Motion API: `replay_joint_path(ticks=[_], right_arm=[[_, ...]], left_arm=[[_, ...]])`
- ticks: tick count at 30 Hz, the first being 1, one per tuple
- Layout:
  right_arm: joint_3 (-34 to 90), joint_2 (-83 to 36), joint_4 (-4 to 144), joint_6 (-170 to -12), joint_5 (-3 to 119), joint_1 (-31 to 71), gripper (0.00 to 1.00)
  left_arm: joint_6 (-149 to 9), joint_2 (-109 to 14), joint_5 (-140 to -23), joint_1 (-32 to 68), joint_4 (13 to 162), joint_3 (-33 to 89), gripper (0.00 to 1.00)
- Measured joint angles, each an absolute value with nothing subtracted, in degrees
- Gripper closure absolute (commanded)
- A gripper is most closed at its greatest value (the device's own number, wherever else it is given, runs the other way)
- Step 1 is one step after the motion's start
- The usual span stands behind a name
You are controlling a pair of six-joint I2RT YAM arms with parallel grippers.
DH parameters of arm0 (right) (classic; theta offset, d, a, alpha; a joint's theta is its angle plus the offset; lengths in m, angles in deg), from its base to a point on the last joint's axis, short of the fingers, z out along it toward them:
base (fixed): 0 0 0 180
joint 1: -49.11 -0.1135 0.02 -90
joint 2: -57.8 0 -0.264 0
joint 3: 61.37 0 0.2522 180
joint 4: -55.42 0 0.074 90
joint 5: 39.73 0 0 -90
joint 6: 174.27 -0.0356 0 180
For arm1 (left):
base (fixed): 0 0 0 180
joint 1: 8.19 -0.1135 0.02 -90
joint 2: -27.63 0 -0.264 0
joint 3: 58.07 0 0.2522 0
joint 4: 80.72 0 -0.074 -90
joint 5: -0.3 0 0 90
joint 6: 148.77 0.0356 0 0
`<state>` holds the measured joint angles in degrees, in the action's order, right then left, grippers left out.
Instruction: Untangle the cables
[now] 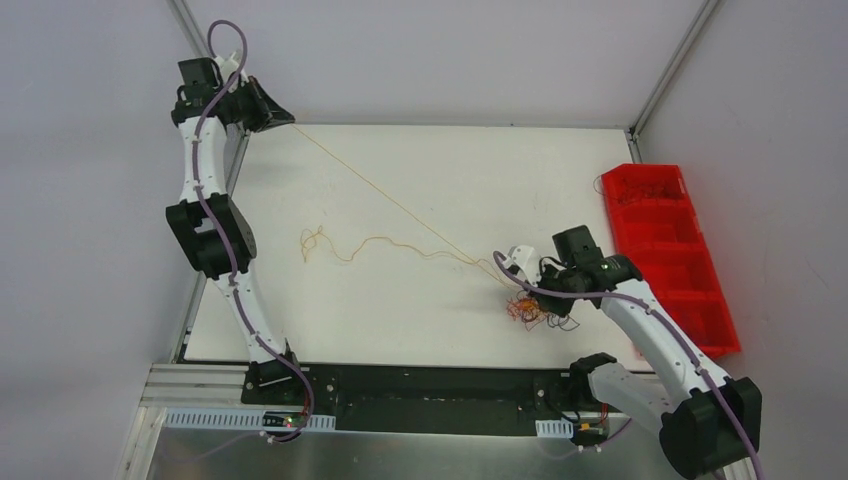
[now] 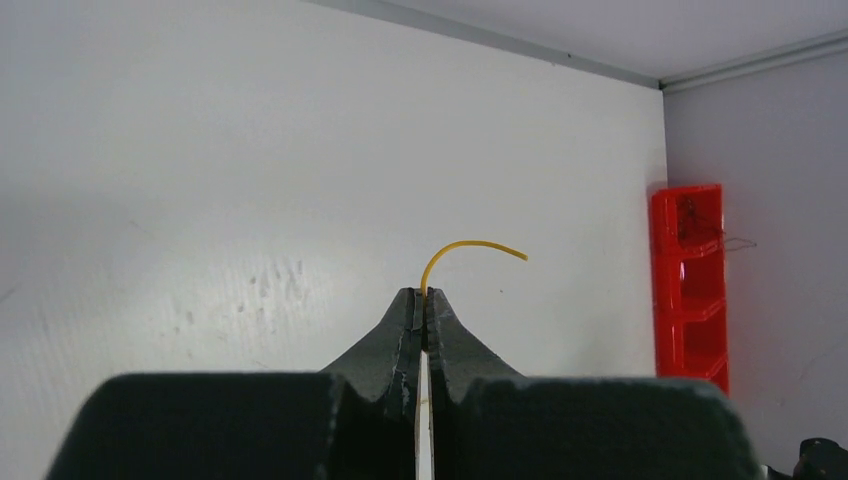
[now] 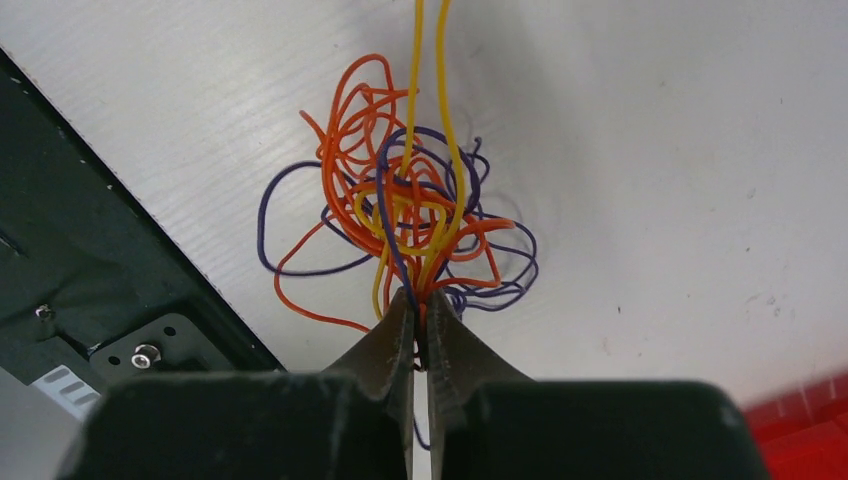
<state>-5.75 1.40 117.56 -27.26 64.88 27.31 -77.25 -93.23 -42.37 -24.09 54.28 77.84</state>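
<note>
My left gripper should go on pulling the yellow cable, which is tight from the tangle [image 1: 400, 206] in my right gripper, and let it go at the table's far corner [image 1: 256, 140].
The cables form a tangle [image 1: 530, 308] of orange, yellow and purple wires on the white table, near its front right. My right gripper [image 1: 520, 287] sits over it, and in the right wrist view this gripper [image 3: 420, 298] is shut on several strands at the near edge of the tangle [image 3: 400, 200]. One yellow cable [image 1: 390, 198] runs taut from the tangle to the far left corner. There my left gripper [image 1: 287, 120] is shut on it. In the left wrist view the cable's short free end [image 2: 470, 245] curls out beyond the closed left gripper [image 2: 424, 293].
A loose yellow-orange strand [image 1: 370, 243] lies curled across the middle of the table [image 1: 480, 170]. A red compartment bin [image 1: 665, 250] stands along the right edge, also seen as the red bin [image 2: 688, 280] from the left wrist. The black base rail [image 1: 430, 385] borders the near edge.
</note>
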Motion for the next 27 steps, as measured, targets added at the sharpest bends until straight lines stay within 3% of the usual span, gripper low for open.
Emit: replay_joint_path(ticks=[7, 18, 19, 20, 21, 22, 24, 27], right_arm=[[-4.59, 1.38, 118.39, -24.77, 67.11, 32.86, 1.0], [2.62, -5.83, 121.45, -23.96, 71.08, 38.28, 1.0], [4.11, -6.99, 122.59, -24.62, 71.65, 38.32, 1.0], [6.62, -8.94, 124.56, -26.19, 72.53, 38.15, 1.0], [8.92, -10.8, 125.72, -27.61, 73.4, 37.91, 1.0], [12.09, -13.27, 127.27, -29.64, 74.87, 37.51, 1.0], [18.36, -18.1, 128.95, -34.06, 78.6, 36.42, 1.0], [25.66, -23.82, 130.11, -40.9, 85.31, 34.65, 1.0]], left_arm=[[-73.33, -95.76, -44.14, -31.72, 47.61, 82.87, 1.0], [-61.84, -94.82, -51.77, -33.03, 42.87, 76.75, 1.0], [-60.18, -94.12, -50.92, -33.16, 43.35, 74.8, 0.96], [-58.12, -92.79, -49.04, -33.44, 44.29, 71.55, 0.82], [-56.2, -91.32, -46.74, -33.75, 44.68, 68.09, 0.57], [-54.45, -89.77, -44.69, -33.81, 44.81, 64.71, 0.4], [-51.56, -86.65, -41.59, -33.6, 45.14, 58.94, 0.29], [-46.78, -79.96, -38.61, -30.1, 45.05, 49.91, 0.27]])
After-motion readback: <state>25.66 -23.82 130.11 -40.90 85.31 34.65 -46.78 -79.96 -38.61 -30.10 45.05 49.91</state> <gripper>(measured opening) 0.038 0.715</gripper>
